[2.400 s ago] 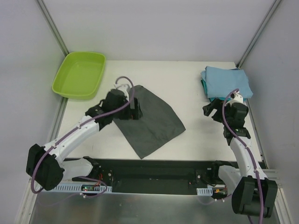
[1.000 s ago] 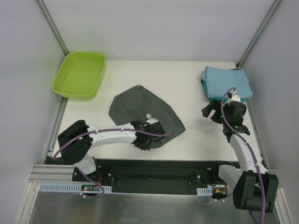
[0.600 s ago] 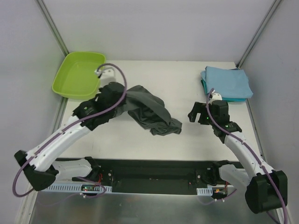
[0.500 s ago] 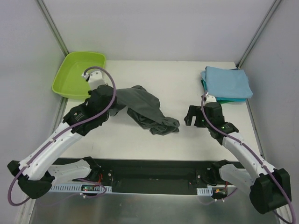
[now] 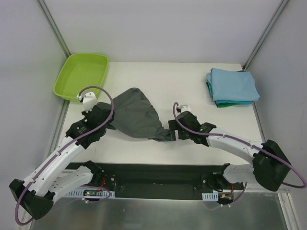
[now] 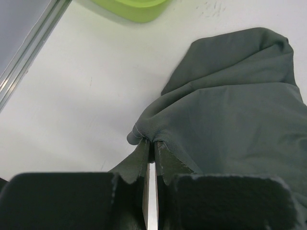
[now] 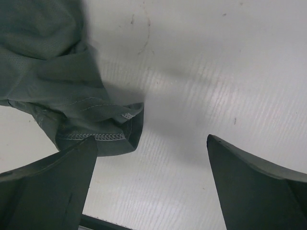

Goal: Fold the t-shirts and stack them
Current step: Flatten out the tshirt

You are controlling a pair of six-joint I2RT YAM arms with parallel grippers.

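Note:
The grey t-shirt lies bunched [image 5: 136, 115] and my left gripper has just one edge of it. My right gripper should pinch the stitched hem [image 7: 112, 136] first, and then both grippers should lift the t-shirt and spread it out.
A dark charcoal-grey t-shirt [image 5: 136, 115] lies bunched in the middle of the table, also covering the right part of the left wrist view [image 6: 235, 120]. My left gripper [image 5: 106, 125] is shut on its left edge, the cloth pinched between the fingertips [image 6: 152, 146]. My right gripper [image 5: 176, 134] is low at the shirt's right end, open. In the right wrist view its jaws stand wide [image 7: 153, 143], with a stitched hem of the grey shirt [image 7: 96, 132] by the left finger [image 7: 53, 182]. A folded light blue t-shirt [image 5: 232, 84] sits on a teal one [image 5: 228, 102] at the far right.
A lime-green tub [image 5: 81, 76] stands at the far left corner of the white table [image 5: 192, 81], its rim showing in the left wrist view [image 6: 134, 5]. Metal frame posts run along both sides. A black rail crosses the near edge [image 5: 153, 175].
My left arm has pulled back toward the near left, dragging the grey shirt's edge with it. My right arm has swung left from beside the folded stack down to the shirt's right end.

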